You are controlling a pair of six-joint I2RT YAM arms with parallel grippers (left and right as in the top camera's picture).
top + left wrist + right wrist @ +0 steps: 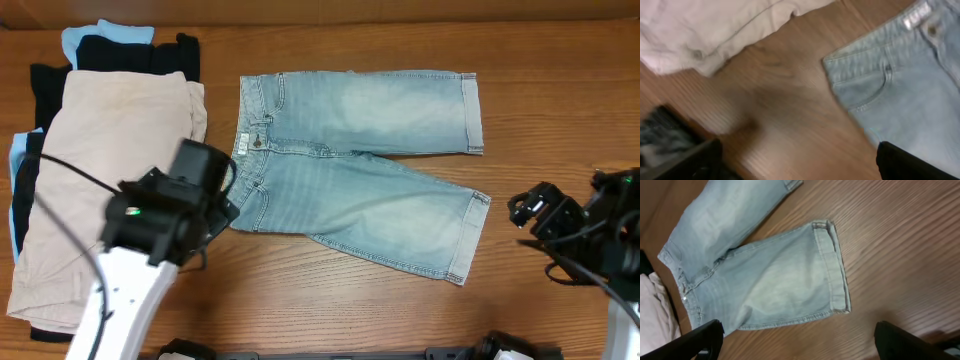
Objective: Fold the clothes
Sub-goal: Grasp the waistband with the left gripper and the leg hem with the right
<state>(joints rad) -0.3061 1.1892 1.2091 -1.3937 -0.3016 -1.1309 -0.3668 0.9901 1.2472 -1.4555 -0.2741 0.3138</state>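
The near leg's cuff (468, 238) is far away from my left gripper, which is at the waistband. Next, my right gripper grabs the cuff's near corner (456, 276) before both grippers fold the leg.
The light-blue denim shorts (360, 165) lie flat and spread open in the middle of the table, waistband to the left, both cuffed legs pointing right. My left gripper (215, 225) is open and empty just off the waistband's near corner; the left wrist view shows the waistband, button and pocket (900, 85) with bare wood between my fingers (800, 162). My right gripper (522, 210) is open and empty to the right of the near leg's cuff. The right wrist view shows that leg and cuff (785, 280) ahead of my fingers (800, 340).
A stack of other garments sits at the left: large beige shorts (110, 170) on top of black (140, 55) and pale-blue (105, 35) pieces. The beige fabric also shows in the left wrist view (710, 30). Bare wooden table (560, 90) lies to the right and front.
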